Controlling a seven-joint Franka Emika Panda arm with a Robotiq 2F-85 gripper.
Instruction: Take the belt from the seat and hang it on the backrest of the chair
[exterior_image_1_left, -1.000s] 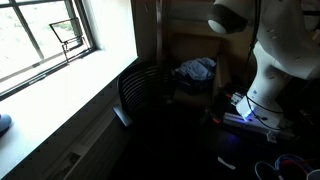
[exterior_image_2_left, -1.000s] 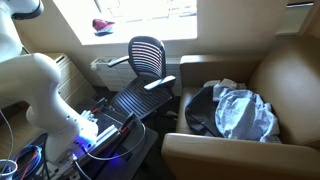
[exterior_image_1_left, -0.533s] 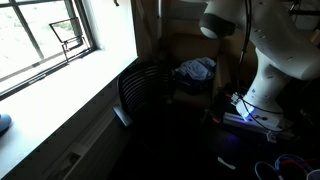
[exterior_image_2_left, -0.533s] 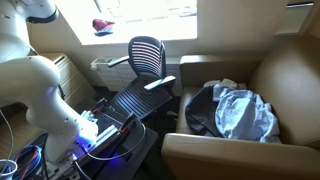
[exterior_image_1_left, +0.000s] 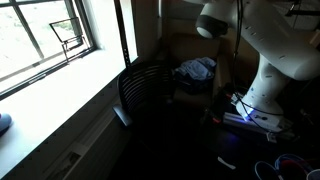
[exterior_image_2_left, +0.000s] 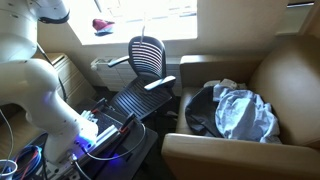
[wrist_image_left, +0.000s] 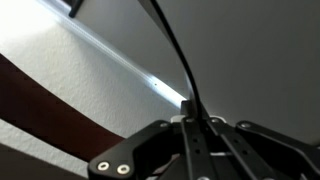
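The belt (exterior_image_1_left: 122, 35) is hanging from high up, and my gripper points away from the chair. Next, my gripper turns down and brings the belt lower, toward the chair's backrest (exterior_image_2_left: 147, 56).
The belt is a thin black strap. In the wrist view it (wrist_image_left: 170, 45) runs up from between my closed fingers. My gripper (wrist_image_left: 190, 128) is shut on it. In an exterior view the belt (exterior_image_2_left: 143, 31) hangs as a thin dark line just above the black mesh backrest (exterior_image_2_left: 148, 55) of the office chair, whose seat (exterior_image_2_left: 135, 100) lies bare below. In an exterior view the belt (exterior_image_1_left: 127, 35) shows as a dark vertical strip above the chair (exterior_image_1_left: 146, 92). The gripper itself is above the top edge of both exterior views.
A tan armchair (exterior_image_2_left: 290, 80) holding a dark bag and pale clothes (exterior_image_2_left: 245, 112) stands beside the chair. A window sill with a red object (exterior_image_2_left: 103, 24) is behind it. Cables and a lit power strip (exterior_image_2_left: 100, 138) lie near the robot base (exterior_image_2_left: 55, 110).
The arm has swung over toward the chair, and the hanging belt has come into view above the backrest. The chair and armchair have not moved.
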